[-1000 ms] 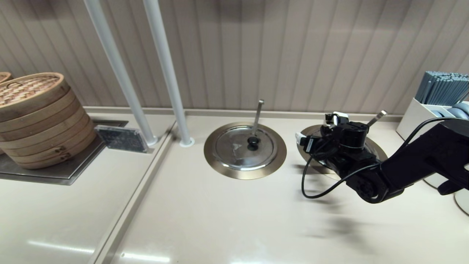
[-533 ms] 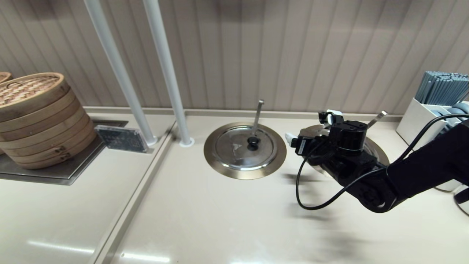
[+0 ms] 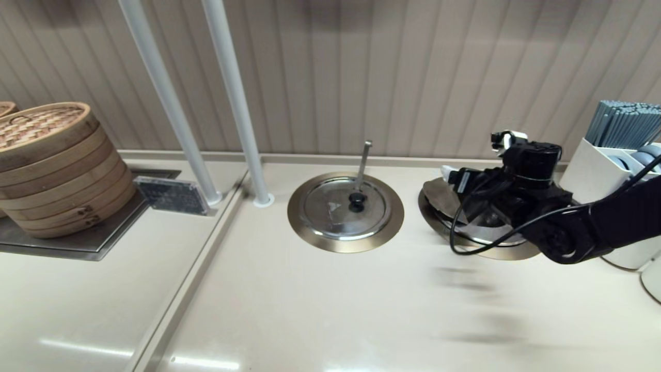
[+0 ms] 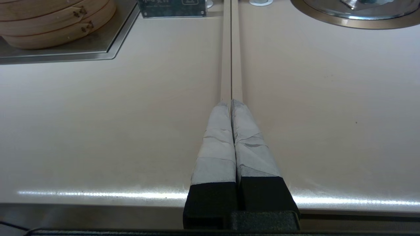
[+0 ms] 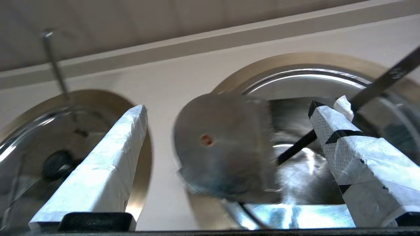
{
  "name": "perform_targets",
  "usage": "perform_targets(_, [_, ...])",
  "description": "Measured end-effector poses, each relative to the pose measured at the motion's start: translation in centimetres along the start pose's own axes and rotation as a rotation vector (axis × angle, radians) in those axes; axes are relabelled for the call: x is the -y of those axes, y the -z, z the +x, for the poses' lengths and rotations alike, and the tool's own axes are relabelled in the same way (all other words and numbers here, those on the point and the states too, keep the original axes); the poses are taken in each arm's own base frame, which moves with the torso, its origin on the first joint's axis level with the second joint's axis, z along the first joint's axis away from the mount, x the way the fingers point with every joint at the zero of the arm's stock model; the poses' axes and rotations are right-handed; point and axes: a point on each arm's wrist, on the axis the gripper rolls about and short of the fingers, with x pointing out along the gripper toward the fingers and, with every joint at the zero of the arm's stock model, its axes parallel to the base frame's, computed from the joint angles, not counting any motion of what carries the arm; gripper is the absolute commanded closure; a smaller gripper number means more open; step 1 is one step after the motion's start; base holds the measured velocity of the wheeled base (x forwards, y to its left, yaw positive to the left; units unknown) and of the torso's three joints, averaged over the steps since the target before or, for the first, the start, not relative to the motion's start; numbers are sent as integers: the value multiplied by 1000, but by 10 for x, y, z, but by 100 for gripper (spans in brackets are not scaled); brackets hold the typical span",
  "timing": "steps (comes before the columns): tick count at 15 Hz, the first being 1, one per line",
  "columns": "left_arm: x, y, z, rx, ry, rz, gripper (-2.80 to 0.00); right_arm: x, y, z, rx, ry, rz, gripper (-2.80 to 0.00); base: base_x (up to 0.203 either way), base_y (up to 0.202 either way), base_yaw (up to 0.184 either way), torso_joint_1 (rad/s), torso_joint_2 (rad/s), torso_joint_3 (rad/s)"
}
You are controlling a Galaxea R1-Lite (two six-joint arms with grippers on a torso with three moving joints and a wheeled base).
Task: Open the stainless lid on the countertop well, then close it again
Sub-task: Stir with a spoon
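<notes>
The folding section (image 3: 442, 197) leans back past its straight hinge edge (image 5: 272, 147), so I expect it to stay open on its own when the robot's right gripper moves the ladle.
My right gripper (image 3: 477, 154) hangs open over the right-hand countertop well (image 3: 496, 253), whose wide metal ring shows below the arm. The stainless lid (image 3: 483, 233) has its folding section (image 3: 439, 199) tilted up. In the right wrist view that folding section (image 5: 226, 147) shows its blurred underside between my spread fingers (image 5: 108, 157), touching neither, with the gripper (image 5: 229, 109) open around it. The slanted ladle handle (image 5: 384, 82) crosses behind the other finger. The lid's knob is hidden. My left gripper (image 4: 231, 102) is shut and empty over the countertop seam near the front edge.
The twin lid (image 3: 345, 206) with its upright ladle handle (image 3: 364, 160) lies shut left of my right gripper. Bamboo steamers (image 3: 51, 165) and a small sign (image 3: 170, 195) stand far left, two white poles (image 3: 237, 103) behind. A white chopstick holder (image 3: 614, 155) stands right of the arm.
My right gripper has swung right and toward the back wall, from the well's left edge to over it. The lid's folding section now stands tilted up.
</notes>
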Motion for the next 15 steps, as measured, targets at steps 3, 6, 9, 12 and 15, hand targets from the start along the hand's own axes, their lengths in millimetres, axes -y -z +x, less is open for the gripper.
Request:
perform_targets(3, [0,0,0,0,0,0,0,30,-20,25,-31,102,27,-280,0,0,0,0,0,0])
perform_targets(6, [0,0,0,0,0,0,0,51,-21,47,-89,173,27,-280,0,0,0,0,0,0])
perform_targets(9, [0,0,0,0,0,0,0,66,-14,69,-116,212,28,-280,0,0,0,0,0,0])
perform_targets(12, [0,0,0,0,0,0,0,82,-5,92,-159,255,27,-280,0,0,0,0,0,0])
perform_targets(15, [0,0,0,0,0,0,0,95,-1,115,-150,277,32,-280,0,0,0,0,0,0])
